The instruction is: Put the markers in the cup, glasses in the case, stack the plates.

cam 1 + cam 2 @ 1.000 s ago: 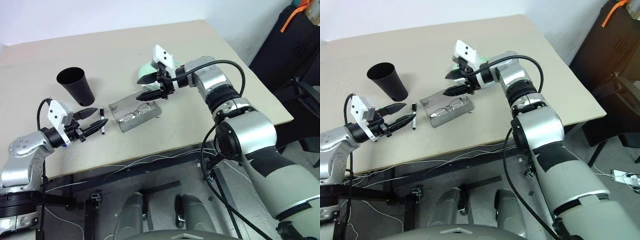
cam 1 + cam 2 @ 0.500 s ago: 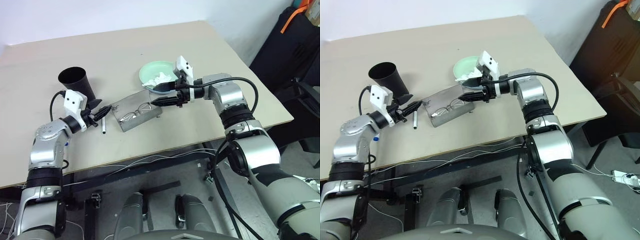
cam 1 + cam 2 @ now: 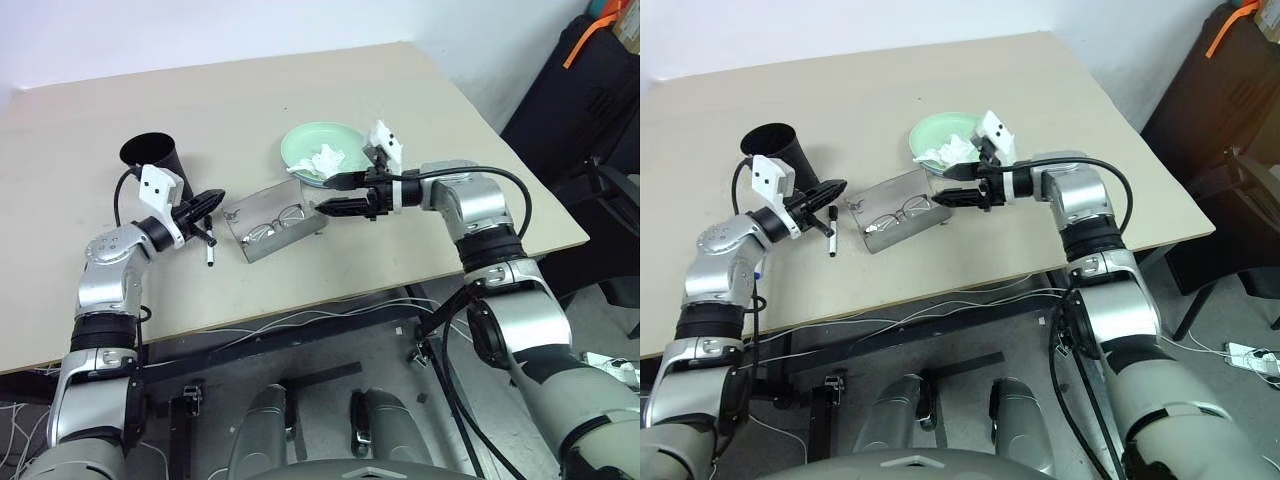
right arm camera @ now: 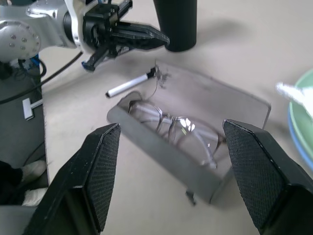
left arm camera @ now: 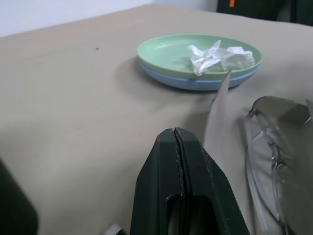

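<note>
The case's lid is leaning open away from the glasses, so the robot's left gripper should push from behind the lid's far edge and fold the lid closed over the glasses.
A white marker with a black cap lies on the table between the black cup and the grey case. My left gripper is shut with nothing between its fingers, hovering just above the marker beside the cup. The case lies open with the wire-rimmed glasses inside. My right gripper stands open above the case's right end, near the plates. The mint green plate sits stacked on the light blue plate.
A crumpled white tissue lies in the green plate. The case's lid stands raised on the side toward the plates. The table's front edge runs close below the case. A dark chair stands off the table's right side.
My left gripper has shut and moved forward to hover over the marker beside the cup. My right gripper, still open, has swung right and down from above the case to its right end.
</note>
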Controlling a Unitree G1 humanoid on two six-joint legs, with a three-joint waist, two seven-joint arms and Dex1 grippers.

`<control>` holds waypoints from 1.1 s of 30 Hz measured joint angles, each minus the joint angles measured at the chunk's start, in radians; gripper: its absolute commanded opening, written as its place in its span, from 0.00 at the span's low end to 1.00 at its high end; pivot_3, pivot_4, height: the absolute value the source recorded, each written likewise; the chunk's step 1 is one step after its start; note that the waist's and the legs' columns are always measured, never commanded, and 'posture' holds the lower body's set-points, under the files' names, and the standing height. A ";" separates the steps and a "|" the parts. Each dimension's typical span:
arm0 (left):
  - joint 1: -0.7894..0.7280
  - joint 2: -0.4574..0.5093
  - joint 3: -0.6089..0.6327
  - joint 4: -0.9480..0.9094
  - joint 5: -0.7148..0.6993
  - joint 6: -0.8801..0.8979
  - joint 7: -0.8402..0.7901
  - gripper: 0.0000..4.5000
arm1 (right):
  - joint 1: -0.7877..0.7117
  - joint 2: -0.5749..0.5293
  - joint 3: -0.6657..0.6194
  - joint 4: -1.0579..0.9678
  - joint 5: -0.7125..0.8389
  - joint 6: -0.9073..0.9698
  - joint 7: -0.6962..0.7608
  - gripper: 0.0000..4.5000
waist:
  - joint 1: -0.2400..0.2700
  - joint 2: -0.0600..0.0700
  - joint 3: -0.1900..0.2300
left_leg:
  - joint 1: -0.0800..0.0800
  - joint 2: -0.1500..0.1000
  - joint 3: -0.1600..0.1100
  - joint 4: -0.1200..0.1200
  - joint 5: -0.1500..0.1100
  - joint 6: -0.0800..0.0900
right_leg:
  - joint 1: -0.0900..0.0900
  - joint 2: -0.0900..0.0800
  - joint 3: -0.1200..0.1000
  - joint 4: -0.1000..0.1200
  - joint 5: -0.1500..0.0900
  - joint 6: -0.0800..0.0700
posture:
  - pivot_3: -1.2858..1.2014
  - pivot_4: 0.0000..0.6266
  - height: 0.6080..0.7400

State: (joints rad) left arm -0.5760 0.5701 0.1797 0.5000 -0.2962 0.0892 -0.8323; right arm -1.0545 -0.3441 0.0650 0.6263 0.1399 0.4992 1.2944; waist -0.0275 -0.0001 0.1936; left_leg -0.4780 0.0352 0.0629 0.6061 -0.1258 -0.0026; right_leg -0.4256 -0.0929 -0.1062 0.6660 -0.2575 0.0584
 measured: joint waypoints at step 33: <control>-0.035 0.008 -0.088 0.075 0.010 -0.111 -0.292 0.00 | 0.104 -0.075 0.029 -0.096 0.037 0.050 -0.119 0.78 | 0.015 0.000 0.000 | -0.002 0.003 -0.003 0.004 -0.002 0.000 | -0.001 -0.001 -0.001 -0.001 0.002 -0.002 | 0.52 0.24 0.90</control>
State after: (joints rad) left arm -0.6113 0.5782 0.0919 0.5753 -0.2862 -0.0223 -1.1243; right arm -0.9505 -0.4189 0.0945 0.5300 0.1769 0.5491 1.1754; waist -0.0128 -0.0002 0.1939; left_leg -0.4803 0.0384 0.0601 0.6098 -0.1277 -0.0028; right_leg -0.4263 -0.0938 -0.1067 0.6647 -0.2560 0.0564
